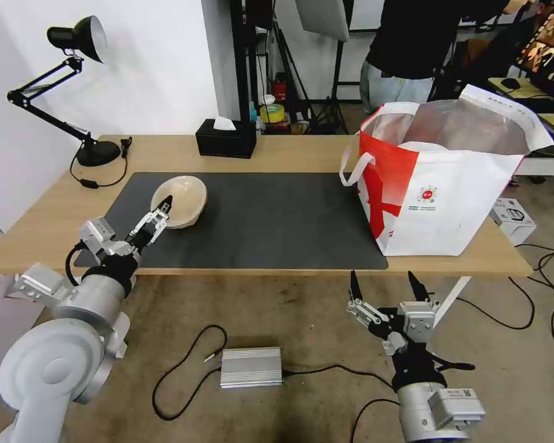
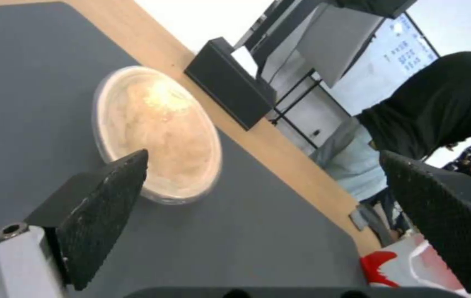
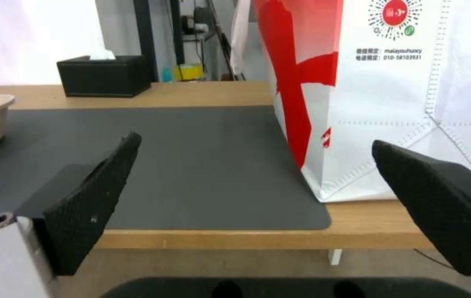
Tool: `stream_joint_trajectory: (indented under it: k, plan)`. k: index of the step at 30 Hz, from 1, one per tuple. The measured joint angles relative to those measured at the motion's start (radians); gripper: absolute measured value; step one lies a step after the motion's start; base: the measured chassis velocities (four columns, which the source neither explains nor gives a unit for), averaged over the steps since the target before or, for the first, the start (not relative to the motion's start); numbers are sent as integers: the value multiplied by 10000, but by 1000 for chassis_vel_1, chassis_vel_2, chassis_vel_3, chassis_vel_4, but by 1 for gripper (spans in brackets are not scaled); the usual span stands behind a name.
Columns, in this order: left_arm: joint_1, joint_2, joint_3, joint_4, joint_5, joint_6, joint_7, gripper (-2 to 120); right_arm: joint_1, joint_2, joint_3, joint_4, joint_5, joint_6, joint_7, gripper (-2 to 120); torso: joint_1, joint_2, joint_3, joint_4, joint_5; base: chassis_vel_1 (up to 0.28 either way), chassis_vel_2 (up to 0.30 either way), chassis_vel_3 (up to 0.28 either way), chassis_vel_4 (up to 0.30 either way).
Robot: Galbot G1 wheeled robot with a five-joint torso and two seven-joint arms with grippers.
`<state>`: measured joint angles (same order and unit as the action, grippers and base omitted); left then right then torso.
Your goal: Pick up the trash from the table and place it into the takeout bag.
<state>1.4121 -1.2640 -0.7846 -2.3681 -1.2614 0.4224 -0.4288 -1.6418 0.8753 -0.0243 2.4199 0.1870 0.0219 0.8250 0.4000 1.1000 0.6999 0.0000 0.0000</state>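
Note:
I see a clear edge around the beige pulp bowl (image 1: 180, 202) and glare across its top, so its clear lid will come along when I raise it.
A beige pulp bowl (image 1: 181, 198) sits on the left part of the dark grey mat (image 1: 277, 224) on the light-wood table (image 1: 301, 152). My left gripper (image 1: 158, 213) hovers at the bowl's near rim, open. In the left wrist view the bowl (image 2: 158, 128) lies just beyond one finger, and the left gripper (image 2: 268, 198) has nothing between its fingers. The white-and-red takeout bag (image 1: 449, 184) stands open at the table's right end. My right gripper (image 1: 383, 284) is open, below the table's front edge and in front of the bag's left half. The right wrist view faces the bag (image 3: 390, 91) past the right gripper (image 3: 257, 169).
A black tissue box (image 1: 226, 138) stands at the table's back middle and a black desk lamp (image 1: 74, 92) at the back left. A small white box (image 1: 514, 218) sits behind the bag's right side. On the floor lie a silver box (image 1: 251, 367) and cables. A person stands behind the table.

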Motion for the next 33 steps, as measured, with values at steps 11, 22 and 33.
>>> stream_joint_trajectory:
  k: [11, 22, 33]
  plan:
    - [-413, 197, 73, 606, -156, 64, -305, 99, 0, 0, 0, 0, 0, 0, 0, 100, 0, 0, 0, -1, 0, 0, 0, 0, 0]
    - [-695, 262, 201, 1062, -212, 97, -585, 100, 0, 0, 0, 0, 0, 0, 0, 100, 1, 0, 0, 0, 0, 0, 0, 0, 0]
    - [-897, 235, 328, 1516, -211, 101, -713, 100, 0, 0, 0, 0, 0, 0, 0, 100, 0, 0, 0, 0, 0, 0, 0, 0, 0]
